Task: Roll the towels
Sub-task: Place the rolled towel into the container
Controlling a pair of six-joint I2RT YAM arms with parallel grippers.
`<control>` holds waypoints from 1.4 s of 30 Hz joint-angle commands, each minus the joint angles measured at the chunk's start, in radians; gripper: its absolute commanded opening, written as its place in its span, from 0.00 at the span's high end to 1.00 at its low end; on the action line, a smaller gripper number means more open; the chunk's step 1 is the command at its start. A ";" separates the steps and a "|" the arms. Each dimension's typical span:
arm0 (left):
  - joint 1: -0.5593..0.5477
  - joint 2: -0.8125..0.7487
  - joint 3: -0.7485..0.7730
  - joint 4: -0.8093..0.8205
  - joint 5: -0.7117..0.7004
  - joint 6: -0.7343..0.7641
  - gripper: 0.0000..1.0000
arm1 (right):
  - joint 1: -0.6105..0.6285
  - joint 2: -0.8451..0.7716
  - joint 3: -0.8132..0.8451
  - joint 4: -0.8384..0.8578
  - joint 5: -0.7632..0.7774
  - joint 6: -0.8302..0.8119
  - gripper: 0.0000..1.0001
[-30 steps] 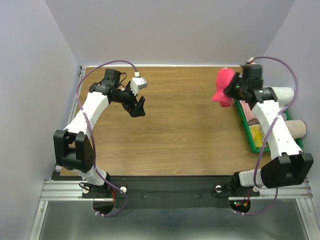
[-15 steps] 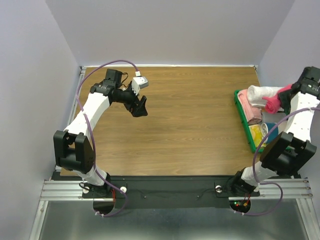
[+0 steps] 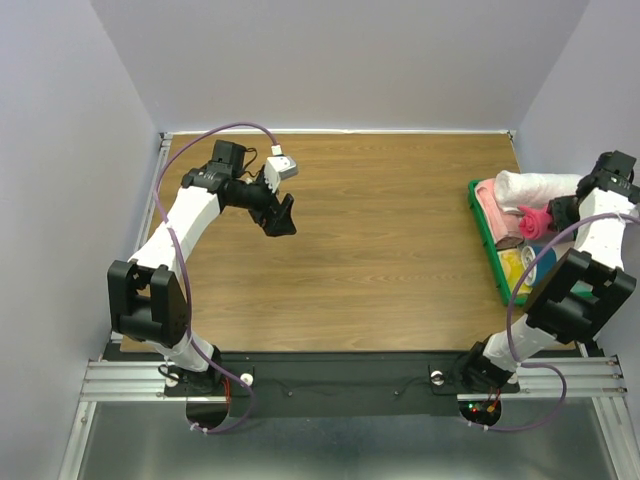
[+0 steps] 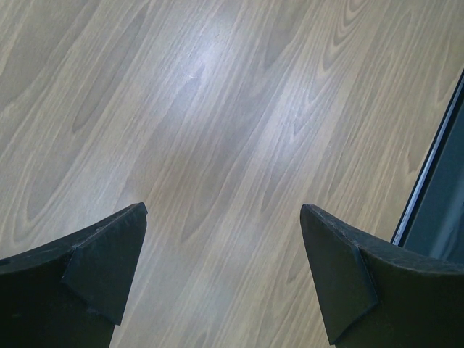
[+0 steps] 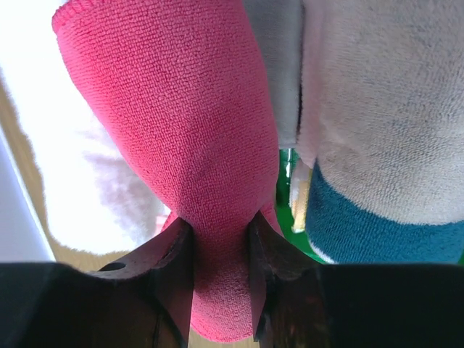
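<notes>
My right gripper is holding the red towel (image 3: 535, 222) lengthwise over the gap (image 5: 291, 192) between the white roll and the cream towel. It should keep lowering the red towel until it settles there.
My right gripper (image 5: 221, 232) is shut on a rolled pinkish-red towel (image 5: 181, 123), which bulges out past the fingertips. In the top view that red towel (image 3: 533, 222) hangs at the right gripper (image 3: 550, 218) over the green basket (image 3: 486, 250) at the table's right edge. Other towels lie in the basket: a white roll (image 3: 535, 184), a pale pink one (image 3: 497, 208), and a cream one with a blue band (image 5: 377, 152). My left gripper (image 3: 280, 214) hovers open over bare wood at the table's left; its dark fingers (image 4: 101, 261) have nothing between them.
The green basket also holds a yellow cloth (image 3: 512, 266). The wooden table (image 3: 380, 240) is walled in by pale lilac panels. A dark rail (image 4: 431, 181) runs along the table's edge in the left wrist view.
The right arm swung from the table's far right to over the basket, carrying the red towel, then lowered it there. The left arm has hardly moved.
</notes>
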 commanded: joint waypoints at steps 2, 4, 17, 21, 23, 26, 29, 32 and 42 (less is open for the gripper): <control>-0.005 -0.049 -0.027 0.016 0.025 -0.004 0.01 | -0.010 -0.003 -0.033 0.060 0.049 0.097 1.00; -0.005 -0.052 -0.033 0.019 0.022 -0.002 0.01 | -0.010 0.006 -0.046 0.070 0.069 0.099 0.99; -0.005 -0.043 -0.049 0.025 0.011 0.002 0.01 | -0.010 0.065 -0.105 0.210 0.166 0.102 0.98; -0.005 -0.040 -0.050 0.022 0.011 0.001 0.01 | -0.012 0.091 -0.103 0.213 0.157 0.100 0.69; -0.005 -0.040 -0.053 0.024 0.007 0.002 0.01 | -0.010 0.092 -0.106 0.215 0.132 0.085 0.60; -0.005 -0.040 -0.059 0.021 0.007 0.004 0.01 | -0.010 0.068 -0.119 0.228 0.126 0.079 0.50; -0.005 -0.044 -0.064 0.030 0.008 -0.004 0.01 | -0.010 0.051 -0.114 0.233 0.118 0.071 0.39; -0.005 -0.043 -0.059 0.041 0.010 -0.018 0.01 | -0.010 0.043 -0.086 0.233 0.092 0.039 0.25; -0.006 -0.051 -0.059 0.045 0.014 -0.016 0.01 | -0.010 -0.038 -0.056 0.235 0.055 0.002 0.14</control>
